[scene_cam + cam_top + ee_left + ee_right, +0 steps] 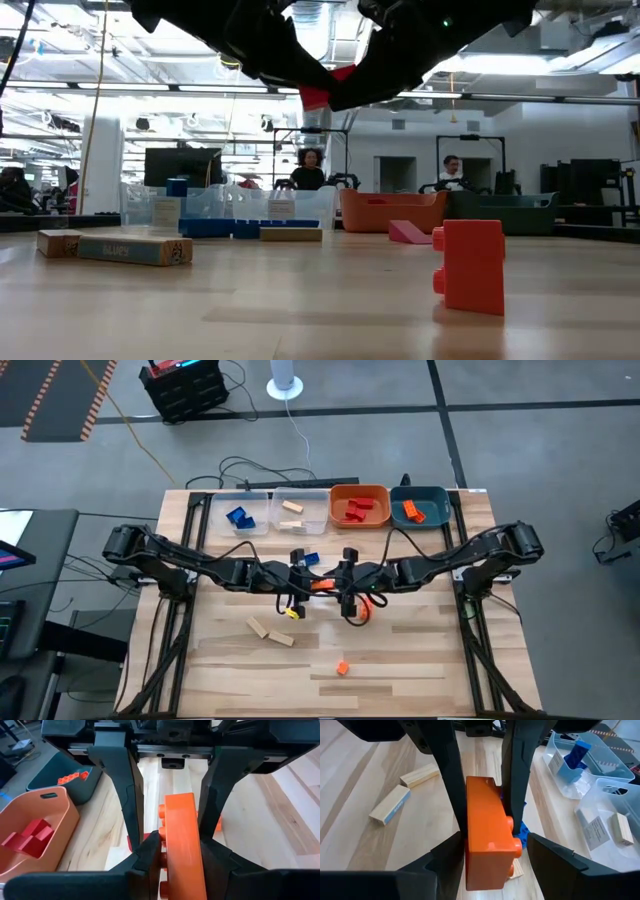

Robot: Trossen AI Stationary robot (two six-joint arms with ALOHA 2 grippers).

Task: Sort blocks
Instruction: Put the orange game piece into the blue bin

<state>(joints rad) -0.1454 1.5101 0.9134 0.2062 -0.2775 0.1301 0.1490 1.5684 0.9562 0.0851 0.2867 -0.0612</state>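
Observation:
Next, my left gripper passes the orange block over and turns to the blue blocks (311, 558), because the teal bin (420, 507) is on my right gripper's side.
A studded orange block (182, 840) hangs in mid-air over the table's middle (322, 584), between my two grippers. My left gripper (181, 857) comes from the table's left and is shut on the block. My right gripper (495, 851) faces it from the right, open, with one finger on each side of the block's other end; whether they touch it I cannot tell. On the table lie two blue blocks (305, 557), a red one (366, 601), two other orange ones and three tan ones (260, 626) (283, 638). My left gripper pinches the orange block's near end (175, 870) between its two fingers, one finger (150, 851) on the studded side and the other on the flat side. The fingers come level from the table's left and lie along the block. The block is lifted clear, lying level.
Four bins stand in a row at the far edge: a clear bin holding blue blocks (240, 512), a clear bin with tan ones (298, 510), an orange bin with red ones (358, 508), a teal bin with orange ones (420, 508). Bare wood lies toward the near edge.

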